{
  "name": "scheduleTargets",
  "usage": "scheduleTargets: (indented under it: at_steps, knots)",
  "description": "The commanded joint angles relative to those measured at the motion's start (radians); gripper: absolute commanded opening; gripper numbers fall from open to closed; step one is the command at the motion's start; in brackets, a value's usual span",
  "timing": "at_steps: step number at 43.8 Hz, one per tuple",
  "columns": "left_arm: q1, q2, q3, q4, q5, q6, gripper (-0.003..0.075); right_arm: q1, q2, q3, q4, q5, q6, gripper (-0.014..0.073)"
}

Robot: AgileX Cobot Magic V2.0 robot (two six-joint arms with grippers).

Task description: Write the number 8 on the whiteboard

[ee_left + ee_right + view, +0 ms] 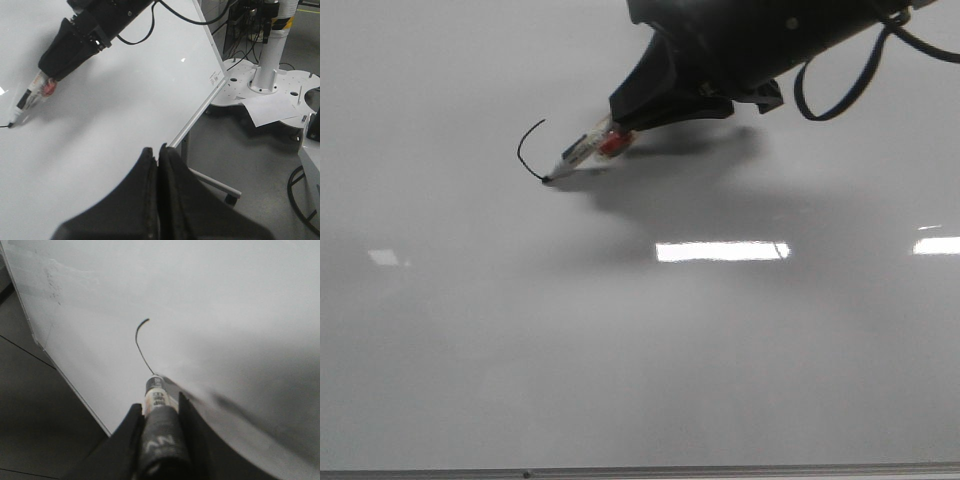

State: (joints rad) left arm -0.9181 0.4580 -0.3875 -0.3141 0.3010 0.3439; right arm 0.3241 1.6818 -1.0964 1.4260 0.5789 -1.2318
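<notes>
I should use my right gripper to continue the black stroke, loop it round [565,268] below and cross back up, because the stroke is an open curve that slants down at the marker's tip [546,179].
The whiteboard [620,380] fills the front view, glossy pale grey. My right gripper [632,118] is shut on a marker [582,150] with a white barrel and red part; its tip touches the board at the lower end of a short curved black stroke [525,150]. No full number 8 shows, only this arc. In the right wrist view the marker [156,396] sits between the fingers, its tip at the end of the stroke [140,342]. My left gripper [160,155] is shut and empty, over the board's edge, away from the marker [27,97].
Bright rectangular light reflections [720,251] lie on the board. The board's metal frame edge [197,112] and its stand leg [215,182] show in the left wrist view, with a white robot base [265,75] and a sheet of paper [272,107] on the floor beyond.
</notes>
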Motion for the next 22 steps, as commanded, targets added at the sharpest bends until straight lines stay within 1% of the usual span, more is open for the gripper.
scheduleTargets:
  at_steps: [1,8,15,22]
  knots:
    - [-0.008,0.004,-0.029,-0.015,-0.082,-0.008,-0.0021,-0.048,-0.075,0.029,0.006,-0.051,-0.026,-0.0061]
    - [-0.008,0.004,-0.029,-0.015,-0.082,-0.008,-0.0021,-0.074,-0.088,0.094,0.005,-0.012,-0.049,-0.0061]
    - [-0.008,0.004,-0.029,-0.015,-0.082,-0.008,-0.0021,-0.044,-0.061,0.117,0.009,-0.002,-0.058,-0.0061]
    - [-0.008,0.004,-0.029,-0.015,-0.082,-0.008,-0.0021,0.001,-0.017,0.107,0.080,-0.006,-0.078,-0.0061]
